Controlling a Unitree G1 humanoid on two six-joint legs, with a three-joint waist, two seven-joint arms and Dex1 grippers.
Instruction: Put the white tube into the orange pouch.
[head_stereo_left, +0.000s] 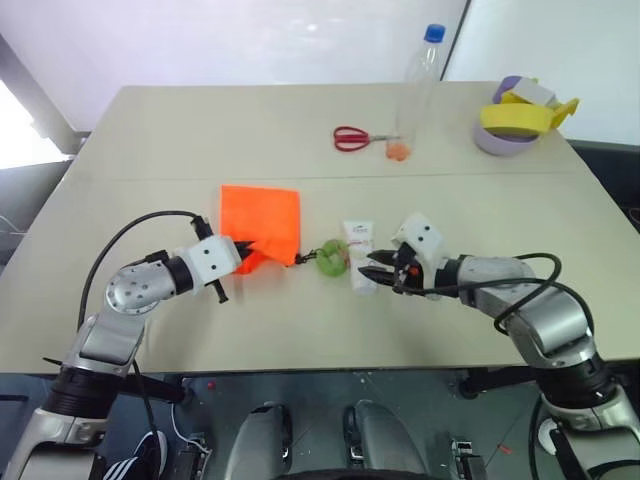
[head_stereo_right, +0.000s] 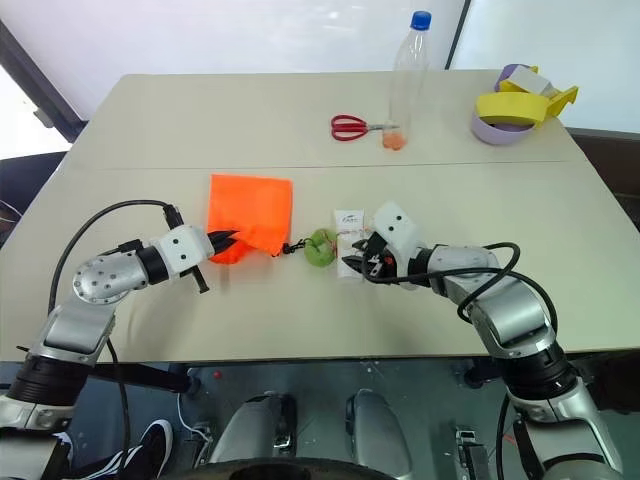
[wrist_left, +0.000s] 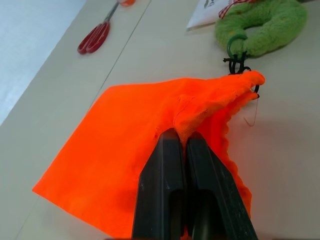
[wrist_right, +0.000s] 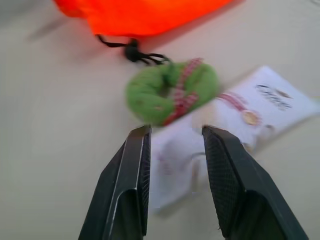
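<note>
I see that the white tube looks nearly as long as the orange pouch (head_stereo_left: 262, 218), so its cap end (head_stereo_left: 364, 284) should still stick out when I push the tube in.
The orange pouch (head_stereo_left: 262, 218) lies flat on the table, and my left gripper (head_stereo_left: 243, 256) is shut on its near edge by the mouth, pinching a fold of fabric (wrist_left: 200, 107). A dark cord runs from the mouth to a green ring toggle (head_stereo_left: 331, 260). Just right of the ring lies the white tube (head_stereo_left: 357, 240), flat on the table. My right gripper (head_stereo_left: 370, 272) is open at the tube's near end. In the right wrist view the tube (wrist_right: 240, 117) lies on the table beyond the spread fingers (wrist_right: 137, 150), apart from them.
A tall clear bottle (head_stereo_left: 420, 90) with a blue cap stands at the back, with red scissors (head_stereo_left: 352, 138) and a small orange thing (head_stereo_left: 399, 152) by its foot. Stacked yellow and purple bowls (head_stereo_left: 515, 125) sit at the back right corner.
</note>
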